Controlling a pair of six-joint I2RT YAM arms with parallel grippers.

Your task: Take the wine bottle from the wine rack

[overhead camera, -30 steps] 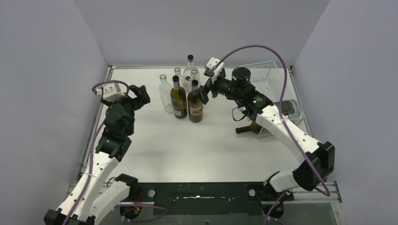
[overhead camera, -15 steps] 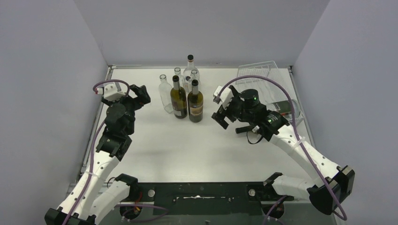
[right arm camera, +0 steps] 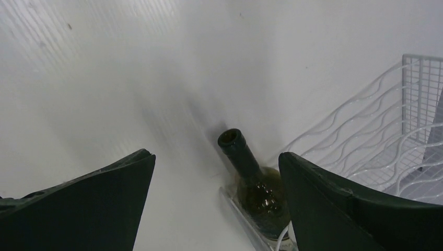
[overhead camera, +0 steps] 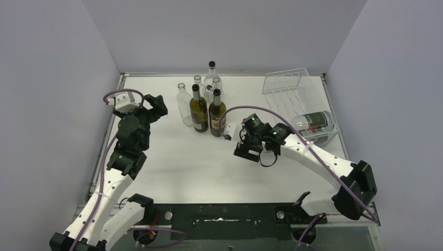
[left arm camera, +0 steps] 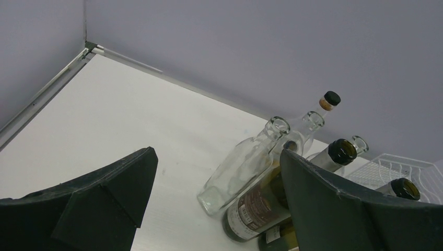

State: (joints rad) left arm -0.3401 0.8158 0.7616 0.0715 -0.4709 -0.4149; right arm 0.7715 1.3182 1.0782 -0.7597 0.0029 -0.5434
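My right gripper should keep moving forward until its fingers are on both sides of the bottle's neck [right arm camera: 245, 163], because the wine bottle's opening [right arm camera: 230, 137] faces its open fingers and the bottle's neck is clear of the wine rack.
The white wire wine rack [overhead camera: 290, 86] stands at the back right. A dark green wine bottle [overhead camera: 313, 123] lies on its side at the rack's near end, and my right arm hides its neck from above. In the right wrist view the wine bottle [right arm camera: 255, 180] points its open mouth at the camera, with the wine rack [right arm camera: 365, 141] behind it. My right gripper [overhead camera: 245, 151] is open and empty, low over the table just left of the bottle's mouth; the right wrist view shows this right gripper [right arm camera: 217, 157] short of the neck. My left gripper [overhead camera: 154, 105] is open and empty at the left.
Several bottles [overhead camera: 201, 107], dark and clear, stand upright in a group at the back middle, left of my right gripper. They also show in the left wrist view [left arm camera: 251, 167]. Grey walls close in the table on three sides.
My right arm swung from beside the standing bottles forward and down, ending low and left of the rack, facing the bottle's mouth. More of the rack came into view. The left arm has not moved.
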